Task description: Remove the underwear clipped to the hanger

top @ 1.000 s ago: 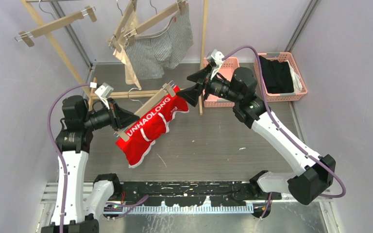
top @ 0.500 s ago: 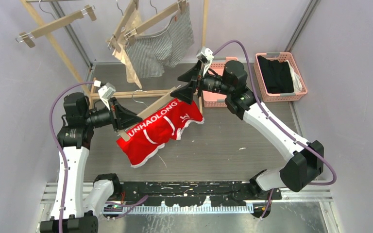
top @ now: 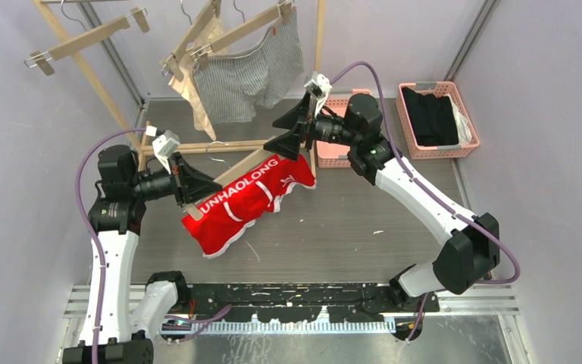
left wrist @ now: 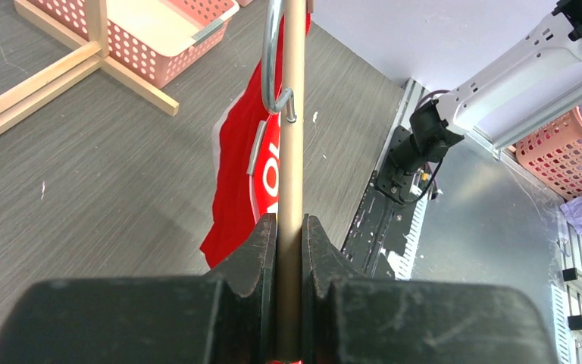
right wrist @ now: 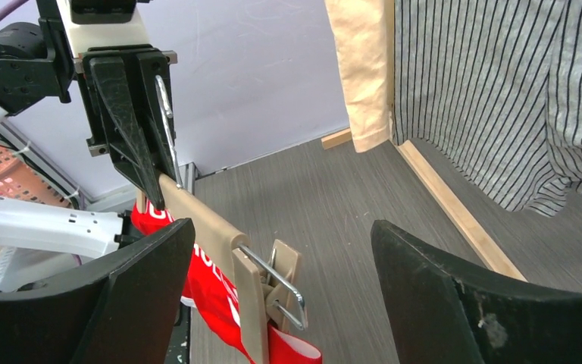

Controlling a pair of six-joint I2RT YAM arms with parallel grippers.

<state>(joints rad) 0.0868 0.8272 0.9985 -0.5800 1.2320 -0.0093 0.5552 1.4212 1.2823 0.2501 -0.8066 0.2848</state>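
Observation:
The hanger is in my left gripper beside a closed clip, so my right gripper should hold the bar's other end before my left gripper opens that clip.
The red underwear with white trim hangs clipped under a wooden hanger held above the floor. My left gripper is shut on the hanger's bar near its left end, with the red cloth below. My right gripper is open at the hanger's right end. Its fingers stand on either side of the right clip, apart from it, and red cloth is pinched in that clip. The beige underwear and the pinstriped boxer briefs hang clipped on the rack.
A wooden rack stands at the back with an empty hanger on its left. A pink basket sits behind my right gripper. Another pink basket at the right holds black clothing. Grey walls close in both sides.
My right gripper has moved left and now straddles the hanger's right clip. The hanger's right end and the red underwear shifted slightly. My left gripper has kept its hold.

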